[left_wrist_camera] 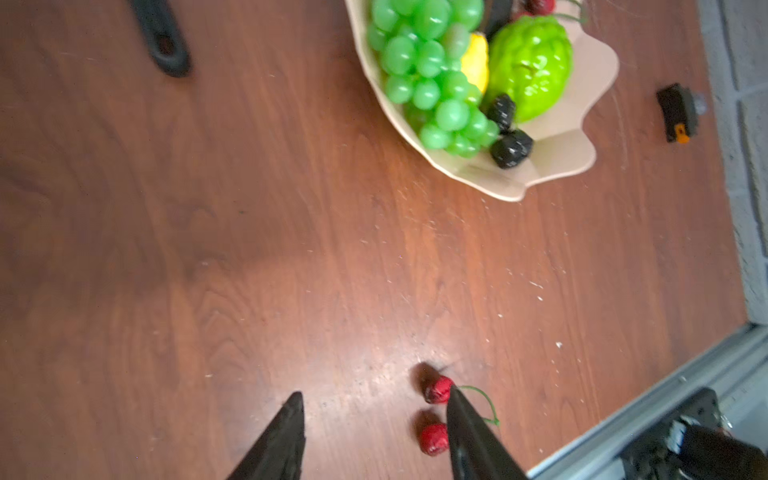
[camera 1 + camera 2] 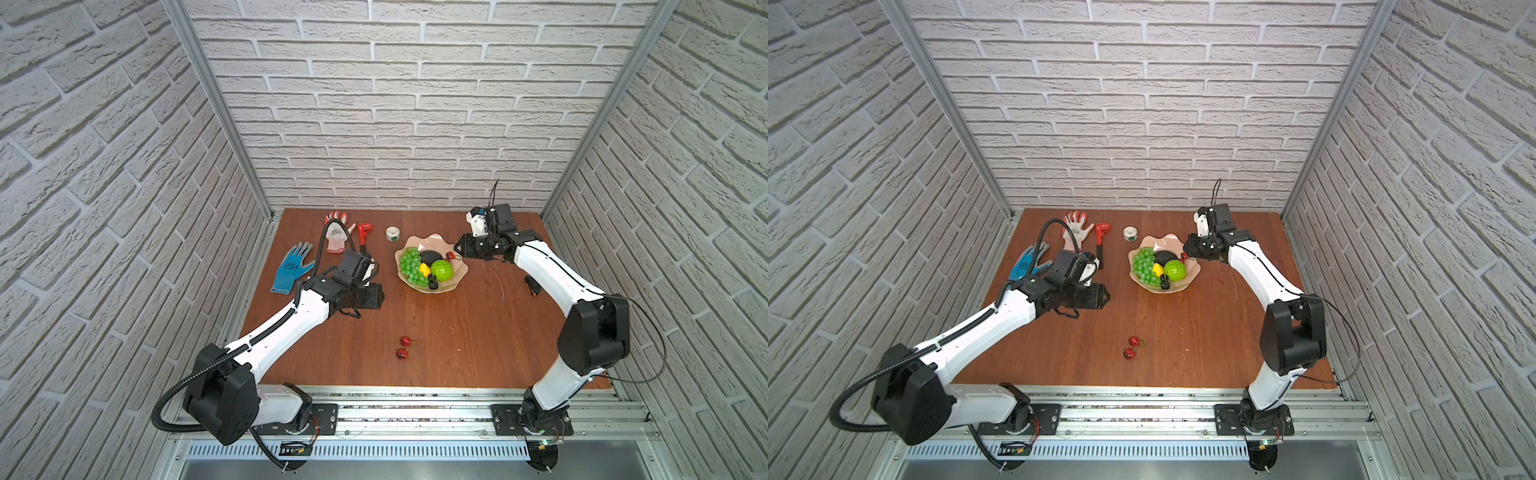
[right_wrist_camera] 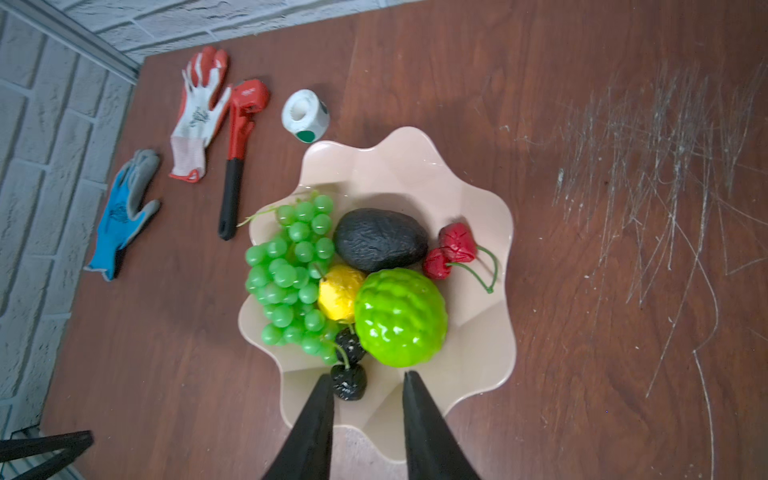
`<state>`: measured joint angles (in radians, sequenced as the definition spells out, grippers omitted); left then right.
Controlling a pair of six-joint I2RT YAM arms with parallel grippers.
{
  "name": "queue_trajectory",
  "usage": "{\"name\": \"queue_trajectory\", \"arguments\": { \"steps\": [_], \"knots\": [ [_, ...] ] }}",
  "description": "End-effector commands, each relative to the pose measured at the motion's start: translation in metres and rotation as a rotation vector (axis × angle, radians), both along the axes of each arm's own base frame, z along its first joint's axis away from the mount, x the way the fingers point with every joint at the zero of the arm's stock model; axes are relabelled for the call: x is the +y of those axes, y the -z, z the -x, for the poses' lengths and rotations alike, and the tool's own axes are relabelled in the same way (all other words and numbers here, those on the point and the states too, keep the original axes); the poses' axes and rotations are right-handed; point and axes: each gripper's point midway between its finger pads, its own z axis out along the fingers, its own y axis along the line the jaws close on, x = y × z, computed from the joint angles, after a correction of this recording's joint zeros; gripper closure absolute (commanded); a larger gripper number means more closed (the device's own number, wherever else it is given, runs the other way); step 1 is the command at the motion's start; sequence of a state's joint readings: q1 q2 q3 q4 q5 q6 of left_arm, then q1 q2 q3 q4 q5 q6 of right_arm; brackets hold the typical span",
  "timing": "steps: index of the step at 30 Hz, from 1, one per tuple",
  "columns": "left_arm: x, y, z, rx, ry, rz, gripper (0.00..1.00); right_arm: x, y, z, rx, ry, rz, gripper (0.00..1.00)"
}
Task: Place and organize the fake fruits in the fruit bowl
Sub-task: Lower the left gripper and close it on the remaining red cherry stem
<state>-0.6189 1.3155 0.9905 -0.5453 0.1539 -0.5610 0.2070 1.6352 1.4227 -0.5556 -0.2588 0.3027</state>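
The loose red berries (image 2: 405, 340) are at the front, a long way from my right gripper at the bowl's rim, so next my left gripper grabs them by the green stems (image 1: 486, 397).
The peach-pink fruit bowl (image 2: 419, 243) (image 2: 1163, 241) (image 3: 415, 149) stands mid-table. In it lie the green grapes (image 2: 411, 264) (image 3: 291, 274), blackish avocado (image 3: 380, 239), bumpy green ball (image 2: 441, 271) (image 3: 401, 318), lemon (image 3: 340, 291), two blackberries (image 3: 349, 382) and two red berries (image 3: 457, 243). Two more red berries (image 2: 406, 341) (image 1: 437, 388) rest on the table nearer the front. My left gripper (image 2: 376, 297) (image 1: 374, 392) hovers open, left of the bowl and apart from those berries. My right gripper (image 2: 459, 245) (image 3: 368, 376) is open and empty at the bowl's right rim.
A red pipe wrench (image 2: 363, 232), white tape roll (image 2: 392, 233), red-and-white glove (image 2: 336, 235) and blue glove (image 2: 291, 268) lie at the back left. A small black and orange item (image 2: 532, 286) sits under the right arm. Brick walls enclose the table.
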Motion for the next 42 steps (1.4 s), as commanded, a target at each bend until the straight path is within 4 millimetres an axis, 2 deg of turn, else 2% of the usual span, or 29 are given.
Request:
{"name": "queue_trajectory", "arguments": {
  "steps": [1, 7, 13, 16, 21, 23, 27, 37, 42],
  "knots": [
    [-0.032, 0.003, 0.018, 0.015, 0.110, 0.071, 0.45, 0.012, 0.001, 0.025, 0.005, -0.027, -0.014, 0.69],
    [-0.059, 0.027, 0.043, 0.056, 0.192, -0.006, 0.45, 0.024, 0.013, 0.063, 0.045, -0.064, -0.037, 0.68],
    [-0.073, 0.041, 0.061, 0.056, 0.243, -0.068, 0.38, 0.014, 0.021, 0.089, 0.059, -0.061, -0.010, 0.65],
    [-0.075, 0.050, 0.068, 0.054, 0.268, -0.135, 0.38, 0.008, 0.030, 0.099, 0.072, -0.049, 0.005, 0.63],
    [-0.087, 0.058, 0.072, 0.045, 0.337, -0.182, 0.43, 0.002, 0.051, 0.113, 0.125, -0.044, 0.034, 0.60],
    [-0.090, 0.062, 0.074, 0.051, 0.365, -0.208, 0.48, -0.004, 0.058, 0.116, 0.142, -0.026, 0.057, 0.60],
    [-0.093, 0.068, 0.079, 0.021, 0.419, -0.305, 0.49, -0.028, 0.071, 0.116, 0.166, 0.066, 0.101, 0.55],
    [-0.099, 0.086, 0.082, 0.012, 0.455, -0.447, 0.52, -0.045, 0.080, 0.113, 0.177, 0.127, 0.090, 0.54],
    [-0.099, 0.097, 0.080, 0.020, 0.455, -0.481, 0.60, -0.048, 0.080, 0.112, 0.174, 0.135, 0.075, 0.54]
  ]
}}
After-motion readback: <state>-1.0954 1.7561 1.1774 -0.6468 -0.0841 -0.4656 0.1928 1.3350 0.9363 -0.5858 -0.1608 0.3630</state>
